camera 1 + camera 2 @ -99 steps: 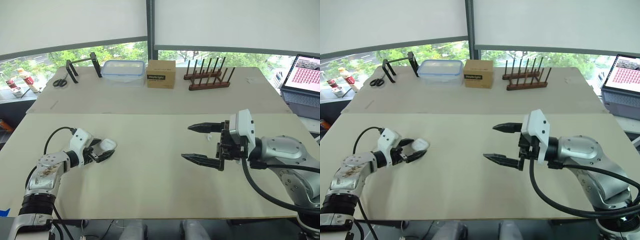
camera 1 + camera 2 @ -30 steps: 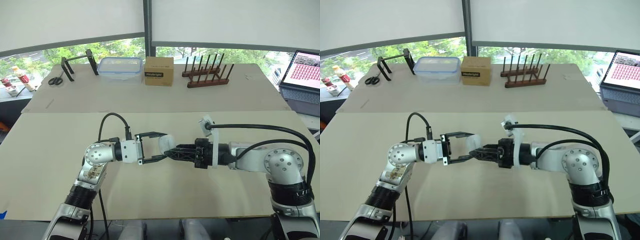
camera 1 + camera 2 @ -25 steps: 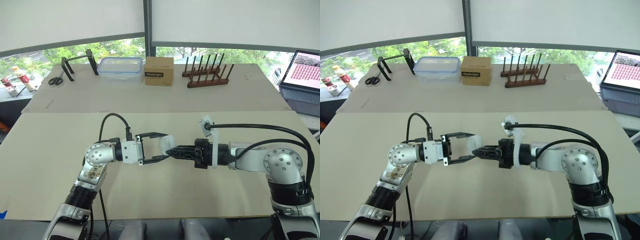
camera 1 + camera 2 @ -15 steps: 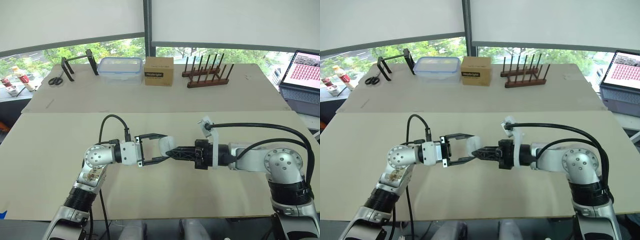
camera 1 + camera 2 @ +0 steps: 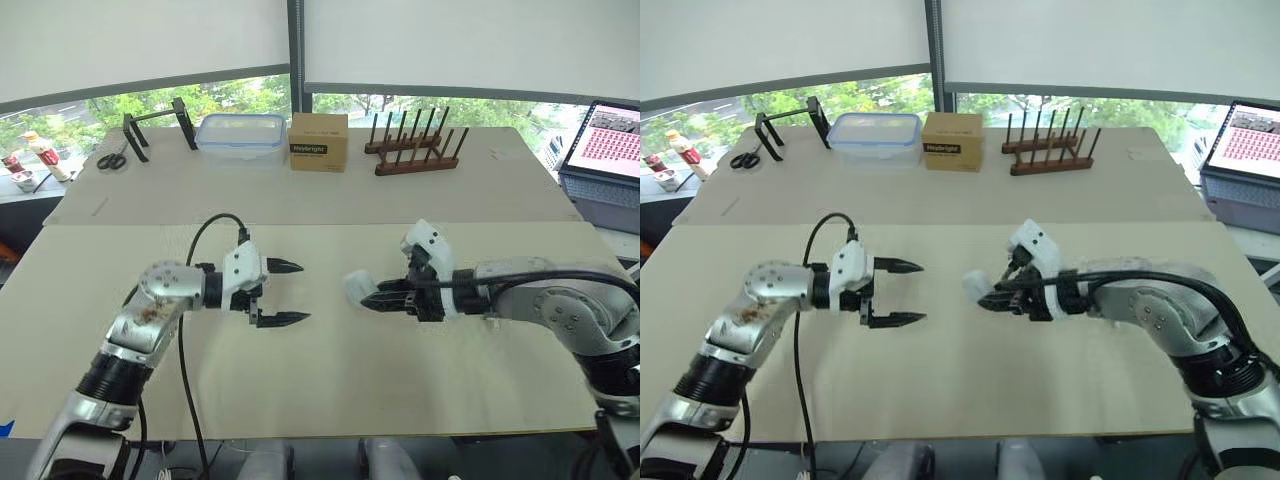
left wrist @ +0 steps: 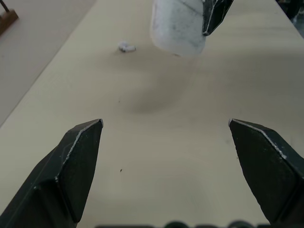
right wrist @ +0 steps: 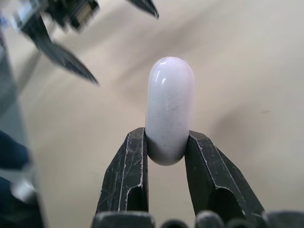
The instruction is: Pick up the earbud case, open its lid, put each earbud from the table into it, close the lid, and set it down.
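I expect the lid of the white earbud case (image 6: 177,28) to swing back, stay attached and stand open when I open it, because a thin dark seam (image 6: 191,6) runs across the case.
The white, closed earbud case (image 5: 357,288) hangs a little above the beige table (image 5: 320,390), near its middle. My right gripper (image 5: 368,298) is shut on it, and in the right wrist view its two black fingers (image 7: 127,171) pinch the case (image 7: 169,109) at its lower end. My left gripper (image 5: 300,293) stands open and empty a short way to the left of the case, pointing at it. In the left wrist view a small white earbud (image 6: 126,46) lies on the table past the case (image 6: 178,26).
Along the back table stand scissors (image 5: 112,158), a black stand (image 5: 155,125), a clear plastic container (image 5: 241,135), a cardboard box (image 5: 319,141) and a wooden peg rack (image 5: 415,150). A laptop (image 5: 605,150) sits at the far right.
My left gripper has let go of the case, opened wide and drawn back to the left. The right gripper has pulled away to the right with the case in it.
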`<state>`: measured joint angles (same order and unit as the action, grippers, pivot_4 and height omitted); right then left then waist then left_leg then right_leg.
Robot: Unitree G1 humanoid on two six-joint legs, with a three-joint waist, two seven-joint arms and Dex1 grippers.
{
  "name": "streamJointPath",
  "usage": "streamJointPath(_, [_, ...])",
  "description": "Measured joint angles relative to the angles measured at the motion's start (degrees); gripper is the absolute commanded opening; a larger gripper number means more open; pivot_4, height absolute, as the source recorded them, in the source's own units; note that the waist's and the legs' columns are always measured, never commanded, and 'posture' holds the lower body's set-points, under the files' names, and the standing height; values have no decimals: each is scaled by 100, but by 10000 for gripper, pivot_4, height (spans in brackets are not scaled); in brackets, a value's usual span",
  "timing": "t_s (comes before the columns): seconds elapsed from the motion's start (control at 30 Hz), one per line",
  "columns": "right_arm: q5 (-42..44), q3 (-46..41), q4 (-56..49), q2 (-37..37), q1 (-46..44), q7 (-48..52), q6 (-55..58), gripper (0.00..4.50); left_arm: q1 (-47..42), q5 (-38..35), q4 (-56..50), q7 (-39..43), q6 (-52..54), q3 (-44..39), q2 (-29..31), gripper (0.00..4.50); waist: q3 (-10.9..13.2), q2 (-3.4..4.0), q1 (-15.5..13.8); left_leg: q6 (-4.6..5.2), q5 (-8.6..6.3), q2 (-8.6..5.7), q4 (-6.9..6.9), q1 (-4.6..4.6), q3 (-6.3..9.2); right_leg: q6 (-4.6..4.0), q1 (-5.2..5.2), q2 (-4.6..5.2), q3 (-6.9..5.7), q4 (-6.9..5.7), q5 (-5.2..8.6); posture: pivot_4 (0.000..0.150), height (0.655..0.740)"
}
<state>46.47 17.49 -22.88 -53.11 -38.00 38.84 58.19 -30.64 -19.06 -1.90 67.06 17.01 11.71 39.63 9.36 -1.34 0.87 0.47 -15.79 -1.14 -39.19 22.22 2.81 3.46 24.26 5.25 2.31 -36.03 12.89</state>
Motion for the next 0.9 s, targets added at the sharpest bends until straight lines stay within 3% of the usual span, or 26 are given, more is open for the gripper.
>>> streamJointPath(0.1, [-939, 547, -45, -138, -35, 589, -606, 6959, -287, 80, -41, -27, 507, 239, -209, 45000, 1, -1, 3, 0, 0, 0, 0, 3, -2, 0, 2, 0, 1, 1, 0, 1500, 7400])
streamJointPath(0.27, [-1656, 745, -13, 4, -35, 1019, -1022, 6959, -565, 171, -56, -55, 700, 582, -636, 45000, 1, -2, 2, -1, 1, 0, -3, 4, -1, -1, 3, 0, 3, -1, -1, 1500, 7400])
streamJointPath(0.8, [-2544, 777, 94, 348, -335, 1783, -1187, 6959, -936, 355, 60, 220, 811, 855, -874, 45000, 1, -2, -10, -2, 2, -2, -8, 4, 1, -1, 4, 1, 3, -5, -1, 1500, 7400])
streamJointPath(0.9, [-2600, 777, 93, 417, -344, 1849, -1181, 6959, -936, 417, 60, 225, 820, 884, -875, 36225, 1, -2, -10, -2, 2, -3, -8, 5, 0, -1, 4, 1, 3, -5, -1, 1500, 7400])
